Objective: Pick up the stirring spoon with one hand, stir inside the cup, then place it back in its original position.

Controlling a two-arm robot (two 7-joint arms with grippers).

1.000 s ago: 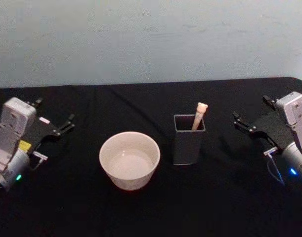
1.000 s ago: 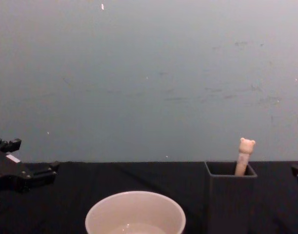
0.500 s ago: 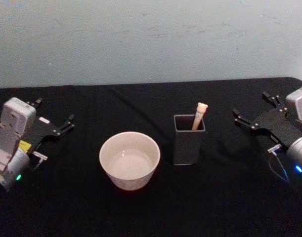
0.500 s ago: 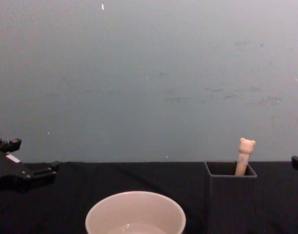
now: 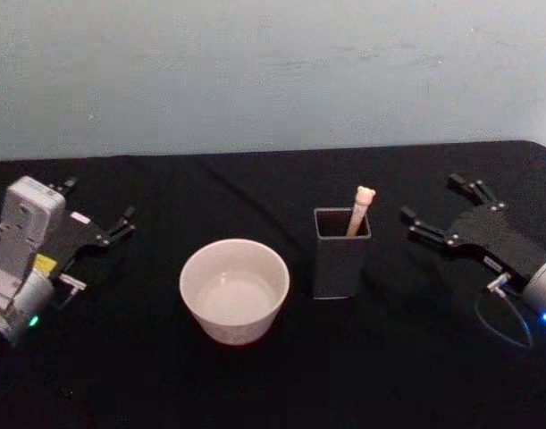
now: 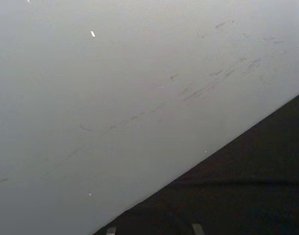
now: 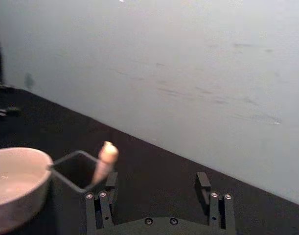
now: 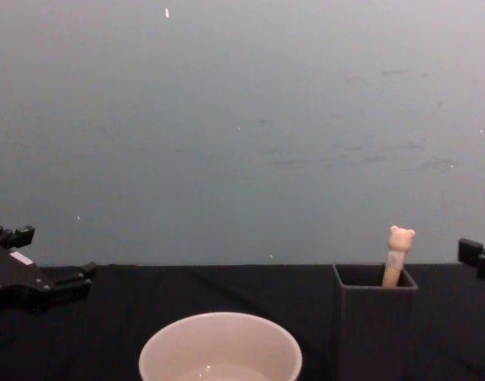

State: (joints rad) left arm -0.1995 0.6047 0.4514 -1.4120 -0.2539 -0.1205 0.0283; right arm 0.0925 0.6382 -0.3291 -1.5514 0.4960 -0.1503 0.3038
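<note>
My gripper will bring a long hidden lower half out of the dark holder when it lifts the stirring spoon (image 8: 393, 271). Only the cream handle's top (image 8: 401, 238) can be seen.
The stirring spoon (image 5: 361, 207) stands in the dark square holder (image 5: 341, 259), its cream bear-topped handle (image 8: 398, 252) leaning against the far right corner. Left of the holder sits the wide cream cup (image 5: 234, 288), holding nothing but its pale inside. My right gripper (image 5: 440, 212) hovers open to the right of the holder, fingers pointing at it, apart from the spoon. In the right wrist view the spoon (image 7: 104, 160) rises just beyond the open fingertips (image 7: 203, 180). My left gripper (image 5: 98, 212) rests open at the table's left side.
A black cloth (image 5: 273, 375) covers the table, which ends at a pale wall (image 5: 273, 71) behind. Free cloth lies in front of the cup and holder and between the holder and my right gripper.
My right gripper has moved left toward the holder and risen slightly, its fingers now nearer the spoon. The left arm, cup, holder and spoon have stayed put.
</note>
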